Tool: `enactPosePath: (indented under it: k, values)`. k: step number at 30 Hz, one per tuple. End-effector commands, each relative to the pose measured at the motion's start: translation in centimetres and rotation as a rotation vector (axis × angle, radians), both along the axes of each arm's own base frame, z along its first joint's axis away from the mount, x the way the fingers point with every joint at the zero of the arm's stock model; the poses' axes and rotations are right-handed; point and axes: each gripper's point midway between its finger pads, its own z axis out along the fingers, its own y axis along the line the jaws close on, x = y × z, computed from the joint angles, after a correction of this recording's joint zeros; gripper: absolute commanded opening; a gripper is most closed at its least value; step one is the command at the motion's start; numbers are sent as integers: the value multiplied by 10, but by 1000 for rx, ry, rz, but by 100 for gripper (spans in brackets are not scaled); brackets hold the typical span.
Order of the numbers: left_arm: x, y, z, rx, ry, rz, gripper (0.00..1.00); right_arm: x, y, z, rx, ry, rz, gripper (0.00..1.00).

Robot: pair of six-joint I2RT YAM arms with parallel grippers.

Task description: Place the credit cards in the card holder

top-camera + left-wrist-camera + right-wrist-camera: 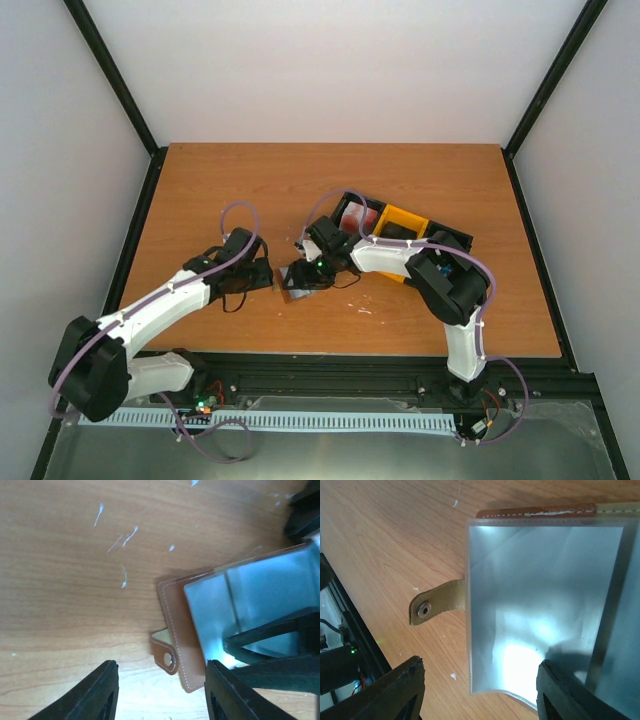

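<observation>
The card holder's strap-side sleeve (212,607) is held down by my right gripper, so next my left gripper presses on that sleeve to free my right gripper for the other sleeve (277,587).
The card holder (177,630) lies open on the table, brown leather outside, pale grey-blue sleeve inside, its strap with a snap sticking out sideways. It also shows in the right wrist view (540,595) and, small, in the top view (291,291). My left gripper (162,695) is open, just short of the strap and holder edge, and shows in the top view (264,276). My right gripper (480,690) is open over the sleeve, one finger (570,690) above the grey-blue inside; in the top view (303,274) it faces the left gripper. No credit card shows clearly.
A black-and-yellow three-compartment tray (405,222) stands behind the right arm, with something pink-red in its left compartment. White specks dot the wooden table (200,190). The black frame rail runs along the near edge.
</observation>
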Motion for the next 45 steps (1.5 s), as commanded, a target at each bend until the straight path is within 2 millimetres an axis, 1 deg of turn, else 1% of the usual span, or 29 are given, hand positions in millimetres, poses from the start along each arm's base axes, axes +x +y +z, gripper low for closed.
enactPosePath:
  k: [1,4,6,8,10,12,14,16,21,23,25,27,29,30,33,35,37,41,43,45]
  values:
    - [13,-5,26,-62,-79,32,49,3,12,6,35,-24,21,61]
    - [18,-23,43,-158,-129,-21,48,8,11,12,29,-51,2,61]
    - [23,-37,59,-224,-185,-70,46,14,6,18,8,-92,-29,59]
    - [26,-48,69,-281,-225,-115,41,19,2,23,-8,-124,-51,55]
    - [25,-62,73,-338,-233,-179,35,21,-1,23,-29,-135,-61,50]
    - [26,-69,67,-353,-214,-207,25,22,-2,20,-50,-132,-65,44]
    - [29,-67,54,-323,-185,-191,14,23,-5,15,-68,-125,-73,39]
    - [32,-65,41,-294,-162,-176,11,20,-6,12,-75,-121,-73,36]
    - [36,-77,32,-325,-152,-213,10,14,-6,12,-63,-120,-52,37]
    - [34,-77,24,-320,-128,-217,9,10,-5,11,-56,-113,-39,38]
    - [37,-79,20,-321,-139,-219,4,7,-4,11,-45,-100,-24,40]
    - [40,-72,10,-276,-121,-186,2,1,-2,11,-25,-80,-10,41]
    - [37,-65,-5,-228,-85,-174,1,-2,-3,10,-14,-68,-12,42]
    - [32,-67,-17,-230,-50,-199,1,-5,-4,13,8,-67,-13,43]
    - [27,-66,-31,-220,-8,-200,1,-7,-7,13,2,-69,-18,43]
    - [28,-65,-35,-208,-2,-194,1,-6,-11,14,-14,-80,-28,43]
    - [29,-63,-39,-192,2,-191,1,0,-15,22,-29,-114,-58,43]
    - [24,-57,-53,-145,54,-188,1,17,-25,37,-83,-197,-139,42]
    - [22,-56,-58,-132,74,-191,1,25,-30,36,-128,-225,-153,42]
    - [23,-56,-59,-130,78,-194,1,29,-34,29,-181,-233,-156,42]
